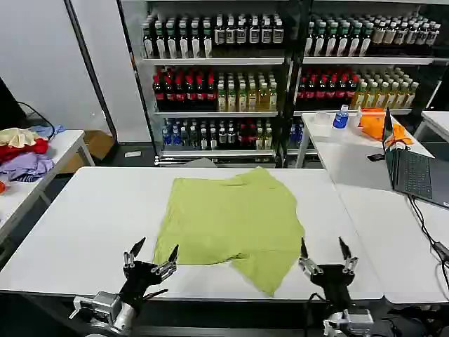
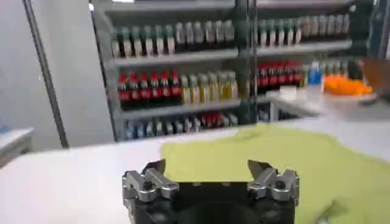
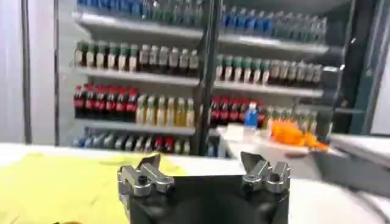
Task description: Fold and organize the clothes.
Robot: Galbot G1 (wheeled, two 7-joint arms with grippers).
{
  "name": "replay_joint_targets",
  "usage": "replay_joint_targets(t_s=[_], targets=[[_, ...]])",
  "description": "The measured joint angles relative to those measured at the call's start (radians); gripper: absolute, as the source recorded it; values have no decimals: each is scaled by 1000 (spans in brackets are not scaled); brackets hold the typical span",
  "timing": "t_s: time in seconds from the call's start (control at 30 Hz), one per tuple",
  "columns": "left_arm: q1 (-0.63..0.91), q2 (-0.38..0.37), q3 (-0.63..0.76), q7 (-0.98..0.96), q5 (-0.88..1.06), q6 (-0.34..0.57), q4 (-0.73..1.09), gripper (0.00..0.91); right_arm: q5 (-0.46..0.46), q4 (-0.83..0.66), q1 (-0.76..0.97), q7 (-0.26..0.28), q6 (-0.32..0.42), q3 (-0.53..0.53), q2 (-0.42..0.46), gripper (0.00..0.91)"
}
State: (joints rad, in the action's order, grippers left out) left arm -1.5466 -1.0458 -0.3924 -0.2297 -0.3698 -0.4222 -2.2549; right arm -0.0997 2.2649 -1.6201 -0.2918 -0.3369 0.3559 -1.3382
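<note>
The lime T-shirt's drooping corner (image 1: 270, 275) continues from the T-shirt's near edge (image 1: 203, 262), so this corner will flip over onto the T-shirt when I fold the near edge over.
A lime T-shirt (image 1: 231, 221) lies spread flat on the middle of the white table (image 1: 91, 217), one corner drooping toward the near edge. No print shows on its upper side. My left gripper (image 1: 151, 251) hovers open at the near edge, just left of the shirt's near-left corner, empty. My right gripper (image 1: 323, 247) is open too, just right of the shirt's near-right edge, holding nothing. In the left wrist view the shirt (image 2: 268, 155) stretches beyond the open left gripper (image 2: 207, 165). In the right wrist view the shirt (image 3: 55, 182) lies off to one side of the open right gripper (image 3: 195, 161).
A heap of red, purple and cream garments (image 1: 24, 151) sits on a side table at the left. An open laptop (image 1: 410, 165) with cables, an orange cloth (image 1: 375, 123) and a bottle (image 1: 342, 116) occupy the right table. Drink shelves (image 1: 280, 70) stand behind.
</note>
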Motion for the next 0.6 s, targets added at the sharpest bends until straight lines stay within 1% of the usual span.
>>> replay_joint_targets(t_s=[0.27, 0.4, 0.6], targets=[[46, 41, 23, -29, -49, -82, 65, 907, -47, -75, 49, -50, -79, -91, 0, 907], [79, 56, 38, -33, -65, -103, 106, 907, -77, -110, 78, -75, -110, -131, 0, 907], [142, 56, 68, -41, -89, -125, 178, 907, -105, -151, 112, -110, -143, -178, -10, 907]])
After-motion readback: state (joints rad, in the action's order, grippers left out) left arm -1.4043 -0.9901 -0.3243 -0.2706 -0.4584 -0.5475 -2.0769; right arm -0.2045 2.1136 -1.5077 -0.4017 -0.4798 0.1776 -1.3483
